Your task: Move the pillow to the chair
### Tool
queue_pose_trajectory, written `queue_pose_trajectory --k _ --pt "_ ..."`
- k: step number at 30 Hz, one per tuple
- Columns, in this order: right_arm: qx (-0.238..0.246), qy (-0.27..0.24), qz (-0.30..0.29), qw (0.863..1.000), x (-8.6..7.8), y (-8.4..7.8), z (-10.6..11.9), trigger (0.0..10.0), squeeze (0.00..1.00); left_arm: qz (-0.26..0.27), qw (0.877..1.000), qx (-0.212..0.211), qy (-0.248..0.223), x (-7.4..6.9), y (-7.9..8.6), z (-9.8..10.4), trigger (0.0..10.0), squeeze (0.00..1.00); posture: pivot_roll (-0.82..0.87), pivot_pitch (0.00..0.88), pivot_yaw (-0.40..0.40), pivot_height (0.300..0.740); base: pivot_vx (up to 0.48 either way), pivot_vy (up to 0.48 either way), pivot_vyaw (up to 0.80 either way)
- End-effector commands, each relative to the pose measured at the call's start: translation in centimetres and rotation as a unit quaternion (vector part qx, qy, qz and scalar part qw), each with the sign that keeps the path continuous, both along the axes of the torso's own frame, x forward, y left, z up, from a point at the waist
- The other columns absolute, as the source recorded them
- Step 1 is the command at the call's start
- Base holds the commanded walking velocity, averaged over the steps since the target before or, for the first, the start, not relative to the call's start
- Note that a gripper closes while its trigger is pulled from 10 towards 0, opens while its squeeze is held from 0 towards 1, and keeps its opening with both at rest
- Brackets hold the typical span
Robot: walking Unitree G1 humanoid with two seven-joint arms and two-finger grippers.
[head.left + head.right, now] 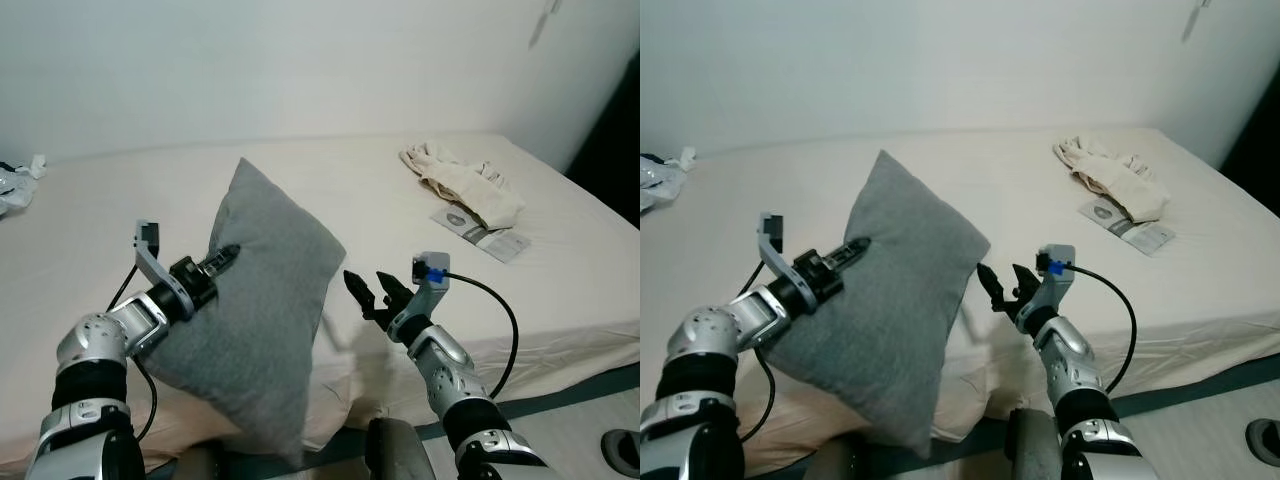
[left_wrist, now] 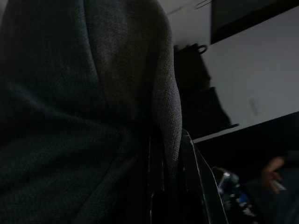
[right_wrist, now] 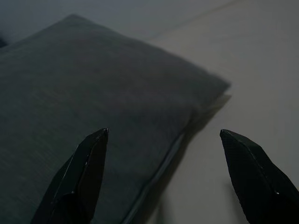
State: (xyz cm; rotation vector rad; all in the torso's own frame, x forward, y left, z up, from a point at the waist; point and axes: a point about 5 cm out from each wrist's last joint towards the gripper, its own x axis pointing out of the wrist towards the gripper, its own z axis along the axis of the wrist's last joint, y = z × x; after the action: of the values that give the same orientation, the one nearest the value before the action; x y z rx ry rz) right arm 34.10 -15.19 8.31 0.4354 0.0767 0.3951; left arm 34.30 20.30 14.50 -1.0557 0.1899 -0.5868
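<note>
I expect the grey pillow (image 1: 272, 305), held by one edge (image 1: 222, 262) and still standing spread, to crease inward at my grippers but stay spread when I carry it.
A grey square pillow (image 1: 255, 310) is lifted on edge above the near side of the bed (image 1: 360, 190), tilted with one corner up. My left gripper (image 1: 222, 258) is shut on the pillow's left edge; in the left wrist view the grey fabric (image 2: 93, 107) is pinched between the black fingers (image 2: 189, 186). My right gripper (image 1: 368, 288) hangs open just right of the pillow, not touching it. In the right wrist view its two fingers (image 3: 84, 172) stand wide apart facing the pillow (image 3: 93, 102).
Crumpled cream cloth (image 1: 465, 180) and a flat grey packet (image 1: 480, 232) lie on the bed's right side. A white bag (image 1: 15, 185) sits at the far left. A white wall (image 1: 300, 60) stands behind the bed; floor (image 1: 590, 420) shows at lower right.
</note>
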Motion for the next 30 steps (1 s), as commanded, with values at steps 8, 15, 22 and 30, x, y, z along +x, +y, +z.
queue_pose_trajectory --k 8,15,22,30 --pt "0.124 0.018 -0.029 0.992 0.5 -1.4 0.6 10.0 0.0 -0.021 0.991 -0.105 -0.08 0.6 0.0 5.6 0.0 0.0 -0.03 0.045 -0.053 0.551 0.0 0.0 0.0" --pt "0.245 0.008 0.039 0.969 0.5 -0.2 2.2 10.0 0.0 -0.032 0.991 -0.118 -0.063 0.3 -0.5 5.2 0.0 0.0 -0.03 0.043 -0.052 0.551 0.0 0.0 0.0" --pt "0.282 0.002 0.11 0.953 0.1 1.2 3.4 10.0 0.03 -0.052 0.99 -0.119 -0.051 -0.1 -1.6 4.9 0.0 0.0 -0.03 0.041 -0.051 0.551 0.0 0.0 0.0" --pt "0.291 0.046 0.084 0.952 0.0 0.4 2.2 10.0 0.0 -0.059 0.985 -0.149 -0.057 0.0 -2.1 5.7 0.0 0.0 -0.03 0.041 -0.051 0.551 0.0 0.0 0.0"
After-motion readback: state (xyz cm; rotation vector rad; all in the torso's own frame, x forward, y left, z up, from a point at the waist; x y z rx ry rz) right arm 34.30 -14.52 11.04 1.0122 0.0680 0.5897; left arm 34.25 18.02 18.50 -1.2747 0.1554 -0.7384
